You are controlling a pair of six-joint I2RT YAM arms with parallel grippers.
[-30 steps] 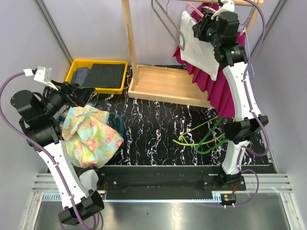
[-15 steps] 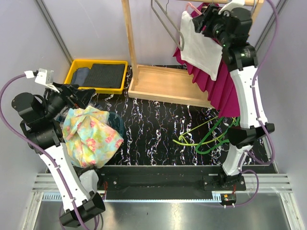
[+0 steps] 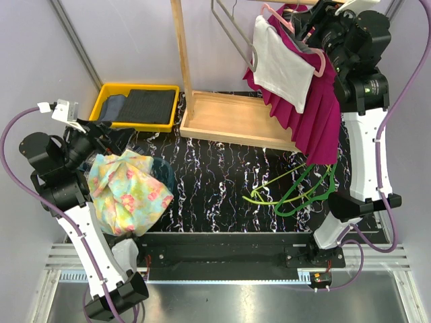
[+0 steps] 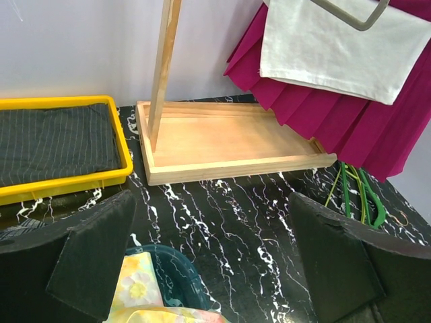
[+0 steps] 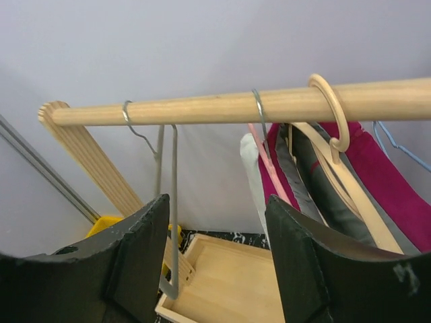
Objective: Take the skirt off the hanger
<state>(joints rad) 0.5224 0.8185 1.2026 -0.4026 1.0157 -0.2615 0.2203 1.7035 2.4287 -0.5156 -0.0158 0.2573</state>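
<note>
The pink hanger's arm (image 5: 275, 176) slants outside the fingers of the robot's right gripper, so the robot should line those fingers up around the pink hanger (image 5: 263, 145) under its metal hook before lifting it away.
The magenta pleated skirt (image 3: 316, 121) hangs from the wooden rail (image 5: 236, 106) at the top right. It also shows in the left wrist view (image 4: 350, 128) and in the right wrist view (image 5: 387, 182). A white garment (image 3: 279, 64) on a pink hanger (image 3: 276, 15) hangs in front of it. A tan hanger (image 5: 333, 114) with a ring hook sits beside the skirt's top. My right gripper (image 3: 316, 30) is open and empty, level with the rail and just right of the hangers (image 5: 215, 202). My left gripper (image 3: 118, 134) is open and empty at the far left (image 4: 210, 202).
A teal basket (image 4: 161, 269) with a floral cloth (image 3: 128, 188) lies under the left gripper. A yellow tray (image 3: 138, 104) holds dark cloth. The rack has a wooden base (image 3: 236, 121) and post (image 3: 180, 54). A grey hanger (image 3: 232, 30) hangs empty. Green hangers (image 3: 296, 192) lie on the table.
My right arm has swung right and up, away from the front of the white garment, so the pink hanger now shows. The left arm has barely moved.
</note>
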